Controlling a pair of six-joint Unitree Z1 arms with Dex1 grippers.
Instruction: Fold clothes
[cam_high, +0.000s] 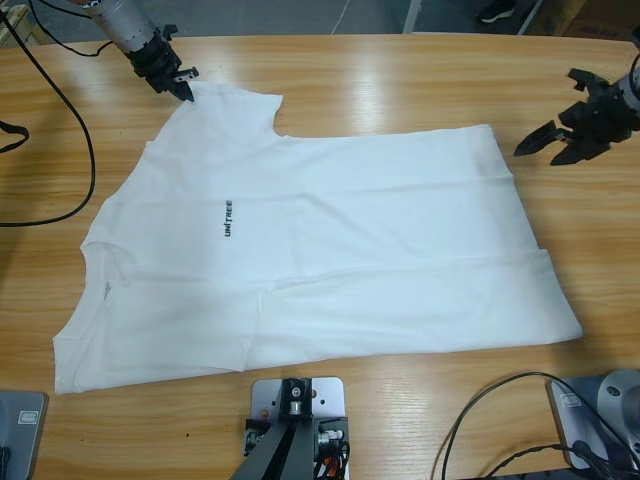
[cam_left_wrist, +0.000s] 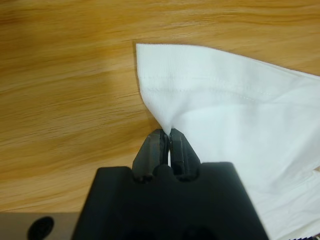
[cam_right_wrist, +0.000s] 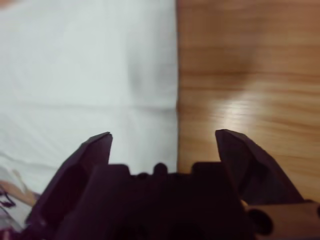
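Observation:
The T-shirt's far side (cam_high: 390, 156) will fold at a faint crease (cam_high: 405, 188) that runs along the white T-shirt, and it will hide the logo when the robot carries its corners over.
The clothes are one white T-shirt (cam_high: 320, 240) lying on the table with its near side already folded in, neck to the left, with a small dark logo (cam_high: 228, 216) on the chest. My left gripper (cam_high: 184, 88) is at the far sleeve's corner, shut on the sleeve edge; the left wrist view shows the white cloth (cam_left_wrist: 215, 100) pinched between the closed jaws of that gripper (cam_left_wrist: 167, 134). My right gripper (cam_high: 548, 142) hovers open just off the shirt's hem corner at the right. In the right wrist view the gripper (cam_right_wrist: 162, 136) has wide jaws over the shirt's straight edge (cam_right_wrist: 90, 70).
The wooden table (cam_high: 400, 80) runs bare behind the shirt and along its right side. Black cables (cam_high: 70, 110) curve over the left end, and more cables (cam_high: 500, 400) lie at the front right.

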